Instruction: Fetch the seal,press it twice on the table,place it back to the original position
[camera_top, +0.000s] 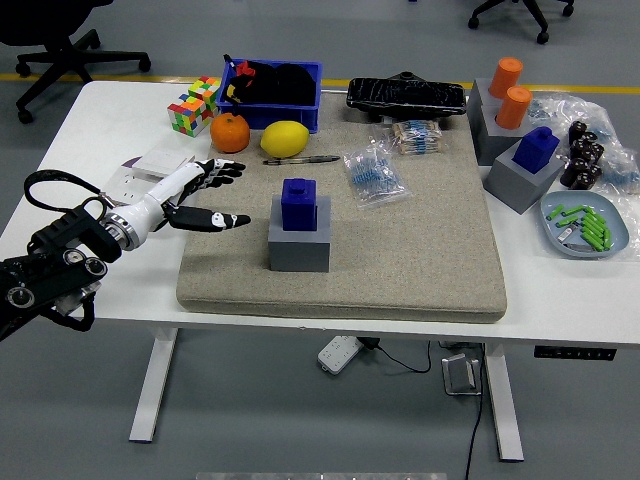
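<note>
The grey holder's rim (300, 237) goes around the blue seal (299, 205), so the blue seal will come loose and show a square hollow when I lift it.
A blue seal (299, 201) stands upright in a grey block holder (299, 243) on the beige mat (400, 270), left of the mat's middle. My left hand (205, 196) reaches in from the left with white and black fingers spread, open and empty, a short way left of the seal and apart from it. A second blue seal (538, 146) sits in another grey holder (520, 182) at the right. My right arm is out of view.
An orange (230, 132), a lemon (285, 138) and a pen (301, 159) lie behind the seal. A blue bin (272, 90), a puzzle cube (195, 105), bagged parts (372, 172), a black tray (406, 96), orange cylinders (510, 92) and a blue dish (583, 224) stand around.
</note>
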